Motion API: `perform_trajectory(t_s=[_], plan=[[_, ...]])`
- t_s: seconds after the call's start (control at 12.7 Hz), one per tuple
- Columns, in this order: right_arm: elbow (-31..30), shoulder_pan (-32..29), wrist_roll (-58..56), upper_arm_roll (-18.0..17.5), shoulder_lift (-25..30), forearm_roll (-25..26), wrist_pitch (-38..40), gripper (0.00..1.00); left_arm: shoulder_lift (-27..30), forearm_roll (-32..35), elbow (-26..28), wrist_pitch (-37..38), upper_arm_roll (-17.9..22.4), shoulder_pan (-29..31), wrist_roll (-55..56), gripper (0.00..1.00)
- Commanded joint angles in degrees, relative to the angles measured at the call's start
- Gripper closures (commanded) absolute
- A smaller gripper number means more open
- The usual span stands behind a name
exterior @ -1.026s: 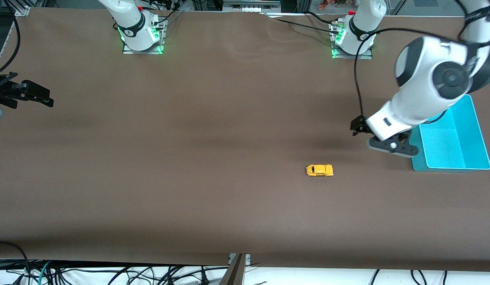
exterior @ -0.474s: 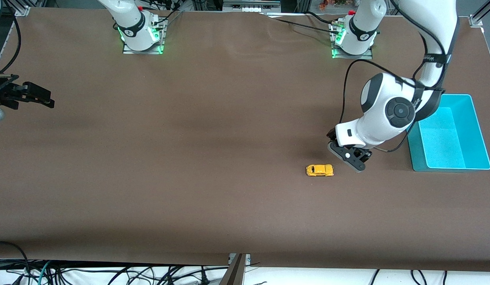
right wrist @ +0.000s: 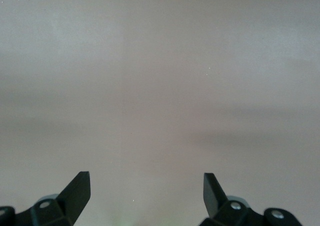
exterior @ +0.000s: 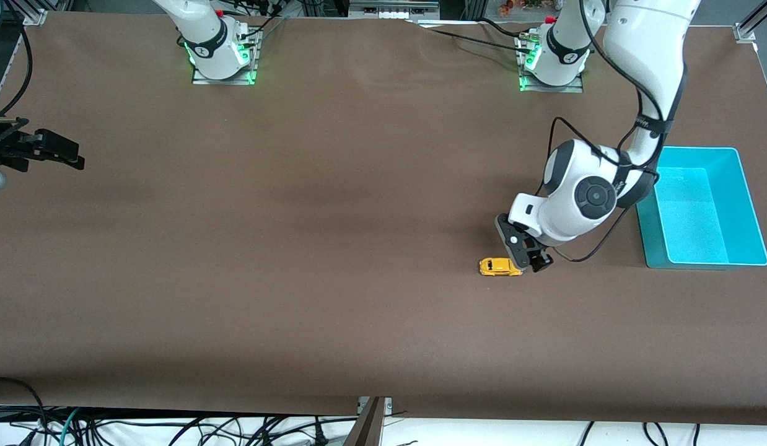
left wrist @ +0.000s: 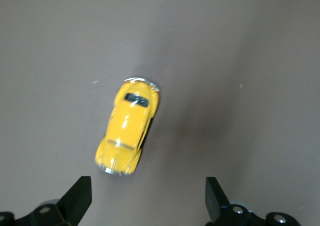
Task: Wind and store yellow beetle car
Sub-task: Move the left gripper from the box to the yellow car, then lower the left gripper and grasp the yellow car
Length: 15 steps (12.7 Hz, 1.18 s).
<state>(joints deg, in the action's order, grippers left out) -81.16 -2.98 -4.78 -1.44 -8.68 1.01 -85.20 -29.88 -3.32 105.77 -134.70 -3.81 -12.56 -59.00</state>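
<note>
Next, my left gripper turns to line up with the yellow beetle car (left wrist: 128, 127) before closing on its sides (left wrist: 147, 127), because the car is slanted ahead of the gripper's open fingers.
The yellow beetle car (exterior: 500, 267) sits on the brown table, toward the left arm's end, beside the cyan bin (exterior: 744, 210). My left gripper (exterior: 525, 255) is open and empty, low over the table at the end of the car that faces the bin. In the left wrist view the car (left wrist: 129, 126) lies just ahead of the open gripper (left wrist: 148, 196), outside the jaws. My right gripper (exterior: 52, 150) waits open and empty at the right arm's end of the table; the right wrist view shows it (right wrist: 146, 192) over bare table.
The cyan bin is empty and stands near the table edge at the left arm's end. The two arm bases (exterior: 221, 52) (exterior: 554, 59) stand along the edge farthest from the front camera. Cables hang past the table's front edge (exterior: 371, 406).
My left arm has swung down from over the cyan bin toward the car, and its gripper now sits right beside it. The car and my right gripper have not moved.
</note>
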Motion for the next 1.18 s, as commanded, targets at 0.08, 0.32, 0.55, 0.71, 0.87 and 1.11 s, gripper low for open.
perform_trajectory(t_s=[0.08,0.32,0.55,0.71,0.87,1.11], plan=[[-0.49,-0.45,-0.05,0.03,0.42,-0.57,-0.23,0.00,-5.44,-1.78,-6.27,-1.53,0.56,-2.63,-12.35,0.00],[-0.49,-0.45,-0.05,0.12,0.42,-0.49,-0.23,0.00,-7.64,-1.69,-7.69,-4.24,0.83,-4.22,-15.17,0.00],[-0.49,-0.54,-0.05,0.12,0.42,-0.66,-0.31,0.00,-8.09,-1.78,-7.69,-4.96,2.40,-4.22,-16.93,0.00],[-0.49,-0.62,-0.05,0.12,0.42,-0.66,-0.31,0.00,-8.87,-1.86,-7.86,-5.05,3.11,-4.22,-16.15,0.00],[-0.49,-0.63,-0.05,0.20,0.42,-0.75,-0.31,0.00,-9.58,-3.79,-8.39,-5.14,3.55,-4.31,-16.06,0.00],[-0.49,-0.71,-0.05,0.20,0.42,-0.75,-0.31,0.00,-10.28,-4.76,-8.48,-5.14,3.55,-5.36,-15.88,0.00]])
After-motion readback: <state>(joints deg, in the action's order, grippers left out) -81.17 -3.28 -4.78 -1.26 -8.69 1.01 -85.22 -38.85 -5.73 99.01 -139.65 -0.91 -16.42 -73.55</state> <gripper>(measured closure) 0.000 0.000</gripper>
